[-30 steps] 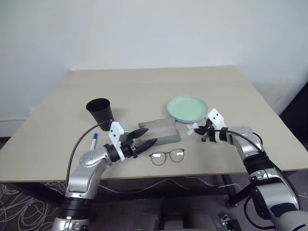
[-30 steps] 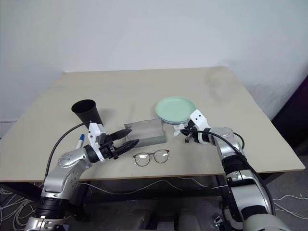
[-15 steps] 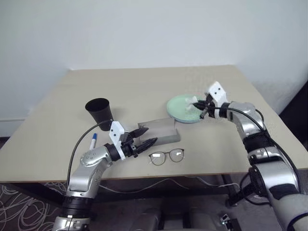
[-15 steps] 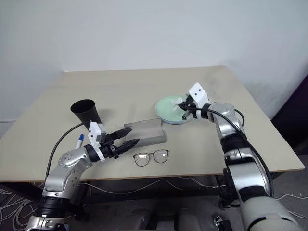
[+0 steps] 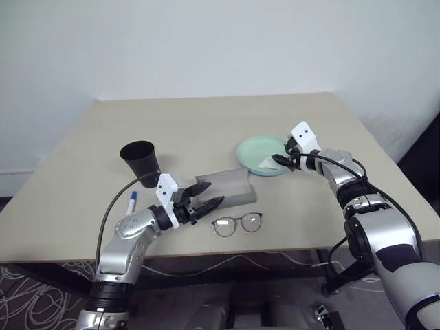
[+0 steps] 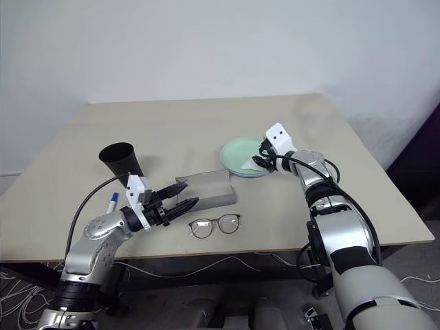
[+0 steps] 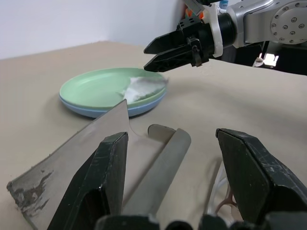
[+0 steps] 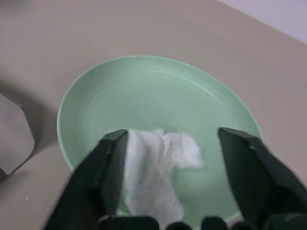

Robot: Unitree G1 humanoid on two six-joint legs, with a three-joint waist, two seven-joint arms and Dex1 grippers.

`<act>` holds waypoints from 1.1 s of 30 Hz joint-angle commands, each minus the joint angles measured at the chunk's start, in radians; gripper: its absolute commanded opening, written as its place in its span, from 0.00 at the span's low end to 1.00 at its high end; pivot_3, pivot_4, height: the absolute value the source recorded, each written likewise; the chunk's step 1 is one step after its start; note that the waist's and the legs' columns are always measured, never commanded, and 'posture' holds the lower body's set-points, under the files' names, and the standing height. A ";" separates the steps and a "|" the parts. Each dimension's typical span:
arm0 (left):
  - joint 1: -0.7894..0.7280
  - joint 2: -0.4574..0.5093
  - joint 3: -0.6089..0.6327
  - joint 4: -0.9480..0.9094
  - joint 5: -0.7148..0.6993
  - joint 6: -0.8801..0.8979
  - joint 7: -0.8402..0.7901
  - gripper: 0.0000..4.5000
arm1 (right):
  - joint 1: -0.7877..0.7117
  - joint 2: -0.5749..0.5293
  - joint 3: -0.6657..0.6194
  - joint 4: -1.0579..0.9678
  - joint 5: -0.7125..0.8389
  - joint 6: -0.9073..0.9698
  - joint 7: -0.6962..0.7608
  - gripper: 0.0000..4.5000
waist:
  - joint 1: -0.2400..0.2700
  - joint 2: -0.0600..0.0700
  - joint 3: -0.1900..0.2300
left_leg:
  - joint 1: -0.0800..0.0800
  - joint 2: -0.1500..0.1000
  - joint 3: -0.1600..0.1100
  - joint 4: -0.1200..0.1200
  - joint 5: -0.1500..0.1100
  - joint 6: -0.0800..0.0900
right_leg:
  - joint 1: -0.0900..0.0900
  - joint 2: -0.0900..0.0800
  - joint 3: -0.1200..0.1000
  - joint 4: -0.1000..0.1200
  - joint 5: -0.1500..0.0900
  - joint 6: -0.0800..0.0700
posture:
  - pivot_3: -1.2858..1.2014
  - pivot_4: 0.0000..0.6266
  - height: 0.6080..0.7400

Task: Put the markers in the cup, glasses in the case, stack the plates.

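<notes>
My gripper will lower the glasses (image 5: 237, 225), and they should fit inside the open case, because the grey case's flap (image 5: 223, 183) leans back from the case's front side.
The black cup (image 5: 141, 159) stands at the left, and a marker (image 5: 132, 203) with a blue cap lies in front of it. In front of the grey case (image 5: 230, 184) at the table's middle lie the glasses (image 5: 238, 223). My left gripper (image 5: 216, 192) hangs open just left of the case, empty. The mint green plate (image 7: 96, 88) rests on the light blue plate (image 7: 98, 109). A crumpled white tissue (image 8: 158, 167) lies on the green plate. My right gripper (image 5: 280, 160) stands open right over the tissue, holding nothing.
A black cable (image 5: 113, 206) arcs from my left arm past the marker. The table's front edge (image 5: 275, 249) runs just below the glasses. Bare tabletop stretches behind the cup and the plates.
My right gripper rose from the table beside the case with the tissue, moved over the green plate and opened; the tissue now lies on the plate. The left arm has kept still.
</notes>
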 commanded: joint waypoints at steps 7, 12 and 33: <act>-0.010 0.016 0.012 -0.038 -0.002 -0.011 0.002 0.68 | 0.006 -0.021 -0.064 -0.072 0.041 -0.067 0.051 0.98 | 0.001 0.000 0.000 | 0.000 0.000 0.000 0.000 0.000 0.000 | 0.000 0.000 0.000 0.000 0.000 0.000 | 0.52 0.00 0.97; -0.028 0.042 -0.002 -0.024 0.005 -0.002 -0.027 0.68 | 0.173 -0.080 -0.075 -0.292 0.093 -0.082 0.225 0.98 | 0.002 0.000 0.000 | 0.000 0.000 0.000 0.000 0.000 0.000 | 0.001 0.000 0.000 -0.001 0.000 0.000 | 0.52 0.00 0.97; -0.458 0.183 -0.277 0.334 0.146 0.007 -0.527 0.68 | 0.679 -0.159 -0.100 -0.873 0.190 0.100 0.222 0.98 | 0.002 -0.002 0.001 | -0.008 0.002 0.007 0.003 -0.001 0.001 | -0.005 -0.004 -0.001 0.000 -0.001 0.001 | 0.52 0.00 0.97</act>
